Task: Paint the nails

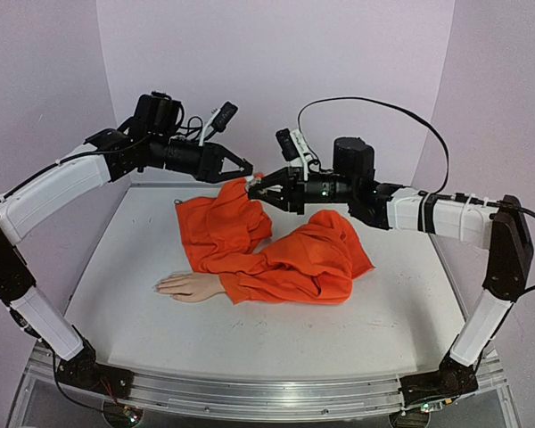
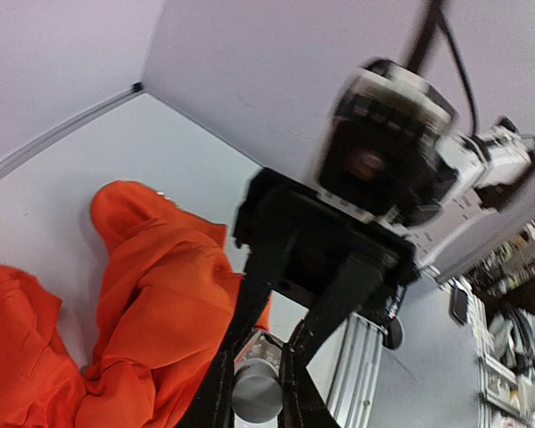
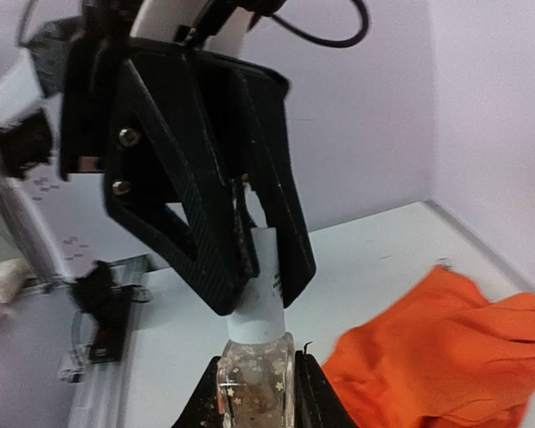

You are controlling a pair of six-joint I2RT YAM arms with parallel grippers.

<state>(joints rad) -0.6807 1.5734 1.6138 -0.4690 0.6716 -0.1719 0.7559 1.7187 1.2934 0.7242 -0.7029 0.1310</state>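
The white cap sits on the bottle (image 3: 257, 338) with my right gripper rolled over, so my left gripper should open, let the bottle turn back and regrip the cap (image 3: 262, 301).
The pale mannequin hand (image 1: 189, 286) lies palm down on the table, its orange sleeve (image 1: 276, 254) bunched behind it. Its tiny nails (image 1: 160, 287) point left, too small to make out. Both grippers meet in the air above the sleeve's far end. My right gripper (image 1: 260, 189) is shut on the body of a small clear glass bottle (image 3: 257, 383) with star flecks. My left gripper (image 1: 243, 169) is shut on the bottle's white cap (image 3: 266, 285), which shows end-on in the left wrist view (image 2: 257, 388). The cap sits on the bottle.
The white table (image 1: 125, 294) is walled by lilac panels on three sides. An aluminium rail (image 1: 250, 392) runs along the near edge between the arm bases. The sleeve fabric (image 2: 152, 303) lies below the grippers.
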